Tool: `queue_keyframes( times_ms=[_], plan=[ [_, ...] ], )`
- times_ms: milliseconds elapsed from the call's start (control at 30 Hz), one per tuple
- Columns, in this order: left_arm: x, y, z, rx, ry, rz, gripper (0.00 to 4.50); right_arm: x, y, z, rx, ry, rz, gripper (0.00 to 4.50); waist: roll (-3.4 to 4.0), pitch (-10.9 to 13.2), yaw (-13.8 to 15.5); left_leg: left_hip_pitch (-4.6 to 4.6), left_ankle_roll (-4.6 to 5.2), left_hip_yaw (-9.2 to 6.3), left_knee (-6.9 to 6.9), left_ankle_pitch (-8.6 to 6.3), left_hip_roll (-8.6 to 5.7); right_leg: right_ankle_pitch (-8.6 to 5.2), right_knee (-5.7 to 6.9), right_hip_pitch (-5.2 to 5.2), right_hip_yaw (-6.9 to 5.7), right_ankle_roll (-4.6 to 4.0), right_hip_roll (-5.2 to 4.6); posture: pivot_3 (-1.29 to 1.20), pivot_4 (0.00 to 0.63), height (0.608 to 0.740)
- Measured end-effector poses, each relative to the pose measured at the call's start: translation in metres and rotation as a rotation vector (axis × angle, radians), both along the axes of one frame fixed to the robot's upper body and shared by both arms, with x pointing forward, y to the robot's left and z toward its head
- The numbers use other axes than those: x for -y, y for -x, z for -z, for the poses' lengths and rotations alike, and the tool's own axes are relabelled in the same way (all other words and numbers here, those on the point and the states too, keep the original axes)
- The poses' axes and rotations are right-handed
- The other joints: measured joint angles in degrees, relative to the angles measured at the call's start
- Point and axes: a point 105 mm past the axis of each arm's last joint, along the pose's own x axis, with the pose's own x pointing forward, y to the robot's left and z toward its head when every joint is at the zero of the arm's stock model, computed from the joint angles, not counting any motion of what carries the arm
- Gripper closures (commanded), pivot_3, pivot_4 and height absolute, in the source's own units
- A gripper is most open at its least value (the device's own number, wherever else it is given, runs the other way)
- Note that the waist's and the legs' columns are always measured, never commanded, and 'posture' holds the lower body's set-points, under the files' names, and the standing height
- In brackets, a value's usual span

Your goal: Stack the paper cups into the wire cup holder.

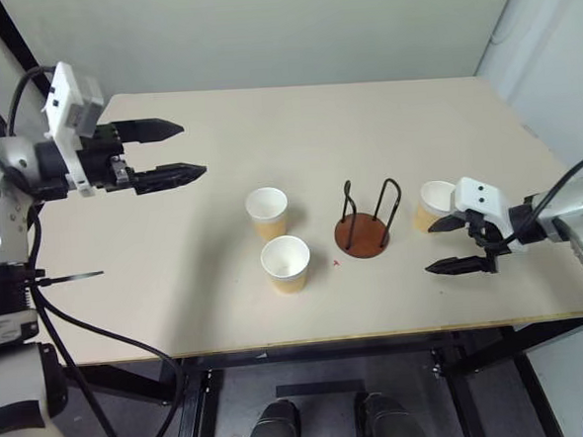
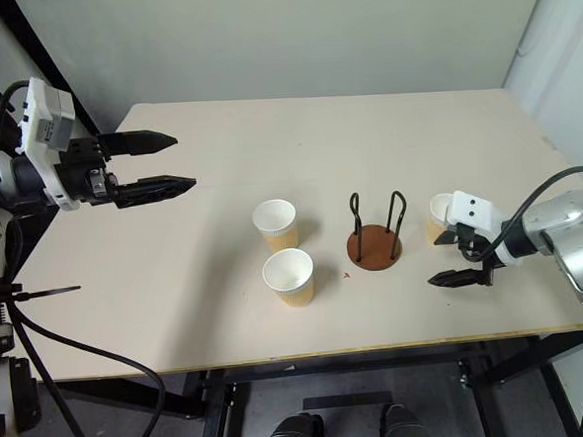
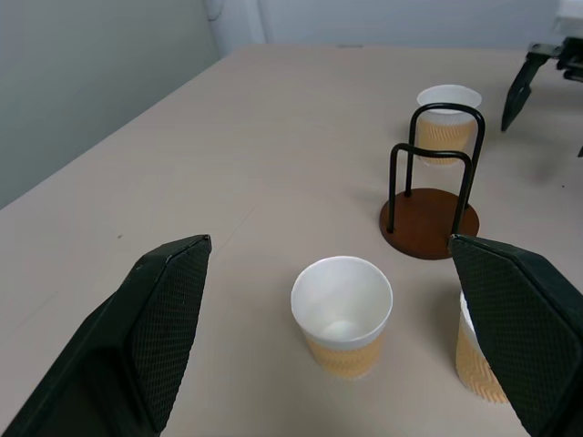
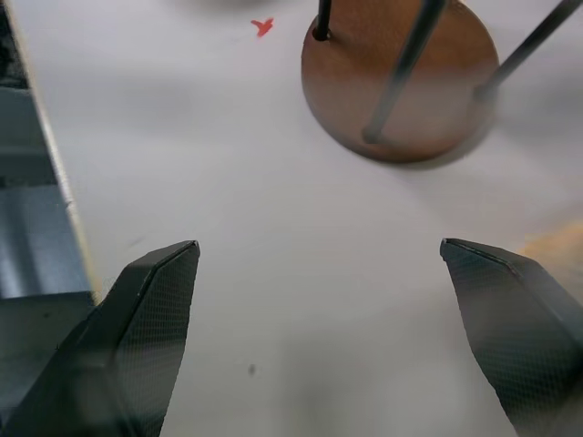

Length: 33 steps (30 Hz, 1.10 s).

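Note:
The paper cup (image 1: pixel 433 206) will slide down to the cup holder's base and stand upright when I lower it, since the wire loops lean outward around an open gap (image 1: pixel 370 210).
Three paper cups stand upright on the table. One cup (image 1: pixel 267 213) and a nearer one (image 1: pixel 285 263) sit left of the wire cup holder (image 1: pixel 362 236), which has nothing in it. The third cup (image 1: pixel 433 206) stands just right of the holder, partly hidden by my right gripper's white housing. My right gripper (image 1: pixel 432 247) is open low over the table, close beside that cup on its near side, with nothing between its fingers. My left gripper (image 1: pixel 190 148) is open and raised over the table's left part, pointing toward the cups and well apart from them.
The beige table (image 1: pixel 407 320) has its front edge close below the right gripper and a right edge near the right arm. A small red mark (image 4: pixel 263 27) lies on the table just in front of the holder's base (image 4: pixel 401 82). A pale wall stands behind.

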Motion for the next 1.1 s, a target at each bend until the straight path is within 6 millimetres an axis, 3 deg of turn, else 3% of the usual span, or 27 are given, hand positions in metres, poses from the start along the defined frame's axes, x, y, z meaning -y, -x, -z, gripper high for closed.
queue_keyframes(
  times_ms=[167, 367, 600, 733, 900, 1000, 1100],
  plan=[
    [0.003, 0.0, 0.0, -0.003, -0.002, 0.026, 0.0, -0.011, 0.005, -0.02, 0.051, -0.037, -0.023, 0.11, 0.01, 0.0, -0.1, 0.0, 0.01, 0.0, 0.01, 0.04, 0.0, -0.01, 0.03, 0.0, 0.02, 0.02, 0.01, 0.0, 0.15, 0.74],
    [0.008, 0.0, 0.006, -0.021, -0.029, 0.058, 0.0, -0.006, -0.013, -0.051, 0.232, 0.036, -0.006, 0.11, 0.0, 0.0, 0.0, 0.0, 0.03, -0.02, 0.01, 0.03, 0.0, -0.01, -0.01, 0.0, 0.0, 0.02, 0.01, 0.0, 0.15, 0.74],
    [0.009, -0.001, 0.004, -0.014, -0.029, 0.056, 0.0, 0.027, -0.038, -0.033, 0.255, 0.228, 0.021, 0.11, 0.01, 0.0, 0.2, -0.02, 0.05, -0.05, 0.01, 0.02, 0.0, 0.03, 0.0, -0.03, -0.01, 0.08, -0.01, 0.0, 0.15, 0.74],
    [0.009, -0.001, 0.004, -0.013, -0.031, 0.055, 0.0, 0.027, -0.049, -0.031, 0.269, 0.275, -0.018, 0.11, 0.01, 0.0, 0.1, 0.0, 0.06, -0.05, 0.02, 0.02, 0.02, 0.04, 0.01, -0.02, -0.01, 0.09, 0.0, 0.0, 0.15, 0.74],
    [0.01, 0.0, 0.003, -0.007, -0.036, 0.057, 0.0, 0.017, -0.062, -0.007, 0.22, 0.311, -0.088, 0.11, 0.02, 0.0, -0.2, 0.01, 0.07, -0.05, 0.03, 0.03, 0.02, 0.05, 0.04, -0.04, -0.01, 0.1, -0.01, 0.0, 0.15, 0.74],
    [0.009, 0.001, 0.003, -0.006, -0.036, 0.055, 0.0, 0.014, -0.069, 0.001, 0.207, 0.347, -0.12, 0.68, 0.04, 0.0, -0.2, -0.01, 0.07, -0.06, 0.02, 0.02, 0.02, 0.05, 0.04, -0.05, -0.03, 0.09, -0.01, 0.0, 0.15, 0.74],
    [0.009, 0.001, 0.003, -0.007, -0.037, 0.051, 0.0, 0.015, -0.076, 0.005, 0.213, 0.397, -0.137, 1.76, 0.04, 0.0, -0.1, -0.01, 0.08, -0.07, 0.02, 0.01, 0.02, 0.07, 0.02, -0.04, -0.04, 0.06, -0.02, 0.0, 0.15, 0.74]
  ],
)
